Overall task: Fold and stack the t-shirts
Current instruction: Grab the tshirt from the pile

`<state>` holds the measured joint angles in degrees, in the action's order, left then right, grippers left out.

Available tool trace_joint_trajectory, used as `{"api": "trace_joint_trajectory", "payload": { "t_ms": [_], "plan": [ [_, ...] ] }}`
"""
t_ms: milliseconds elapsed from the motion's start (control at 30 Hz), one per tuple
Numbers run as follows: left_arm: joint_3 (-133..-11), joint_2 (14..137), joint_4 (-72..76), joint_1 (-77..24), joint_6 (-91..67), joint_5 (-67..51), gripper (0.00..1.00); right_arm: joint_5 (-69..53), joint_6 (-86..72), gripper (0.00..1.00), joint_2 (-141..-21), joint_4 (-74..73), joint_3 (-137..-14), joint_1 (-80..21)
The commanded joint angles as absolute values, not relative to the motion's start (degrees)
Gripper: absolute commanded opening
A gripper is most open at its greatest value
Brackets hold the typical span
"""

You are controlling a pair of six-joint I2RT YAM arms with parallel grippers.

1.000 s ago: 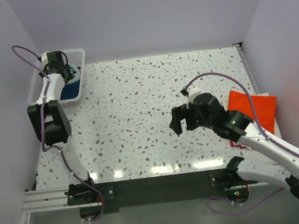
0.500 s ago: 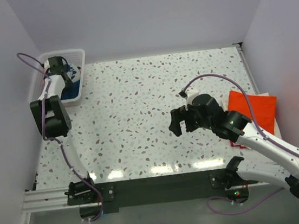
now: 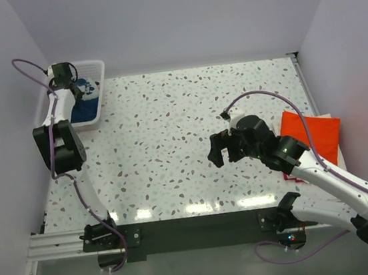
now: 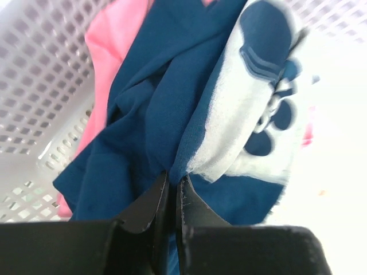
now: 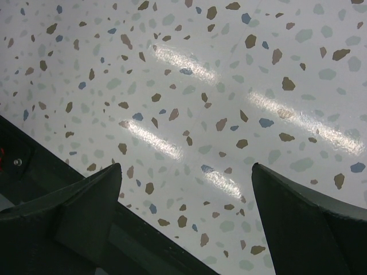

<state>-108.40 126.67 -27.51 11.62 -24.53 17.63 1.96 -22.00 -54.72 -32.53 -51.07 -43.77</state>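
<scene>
The navy t-shirt (image 3: 87, 110) is the only thing in my left gripper, and the middle tabletop (image 3: 160, 137) is open. I keep carrying the navy t-shirt out until it lies there.
A crumpled navy blue t-shirt (image 4: 149, 114) with a pale cartoon print (image 4: 261, 109) lies in the white lattice basket (image 3: 95, 71) at the table's back left. Under it shows a pink t-shirt (image 4: 112, 51). My left gripper (image 4: 173, 179) is down in the basket, shut on a fold of the navy t-shirt (image 3: 86, 99) beside the print. An orange t-shirt (image 3: 314, 133) lies folded at the table's right edge. My right gripper (image 5: 186, 172) hangs open over bare speckled tabletop, a little left of the orange t-shirt, with nothing between its fingers (image 3: 218, 150).
The basket wall (image 4: 40, 74) closes in the left gripper on its left and far side. A grey wall stands just left of the basket. A dark rail (image 3: 201, 226) with the arm bases runs along the table's near edge.
The left gripper has closed from open onto the navy t-shirt in the basket, and its wrist has shifted slightly. The right arm has barely moved.
</scene>
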Motion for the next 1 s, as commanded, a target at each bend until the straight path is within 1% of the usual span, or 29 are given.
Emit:
{"api": "trace_joint_trajectory", "payload": {
  "t_ms": [0,200,333,567,667,767,833,967],
  "plan": [
    [-112.41,118.66,-23.82,12.04,-24.52,16.09,0.0,1.58,-21.8,0.99,-54.4,-31.2,-51.15,-43.68],
    [-114.43,113.12,-22.06,11.95,-24.96,13.1,0.0,1.67,-21.8,0.99,-55.02,-30.94,-51.15,-43.77],
    [-115.22,107.42,-19.17,11.78,-25.84,7.67,0.0,1.93,-21.8,0.99,-55.28,-30.85,-51.24,-43.68],
    [-118.39,98.36,-15.47,8.44,-26.02,2.38,0.0,2.72,-21.62,0.99,-55.81,-30.76,-51.5,-43.68],
    [-119.35,94.76,-14.77,4.85,-25.14,1.58,0.0,3.34,-21.53,0.99,-55.81,-30.94,-51.94,-43.68],
    [-119.27,91.41,-14.41,-1.47,-23.38,1.67,0.0,4.57,-21.36,0.99,-55.46,-31.46,-52.56,-43.68],
    [-118.83,89.05,-14.33,-3.51,-23.55,0.88,0.0,6.23,-21.27,0.99,-54.67,-31.99,-53.0,-43.68],
    [-118.91,86.14,-14.32,-10.7,-22.85,0.26,0.0,8.52,-21.27,0.99,-53.09,-32.61,-53.17,-43.77]
  ]
}}
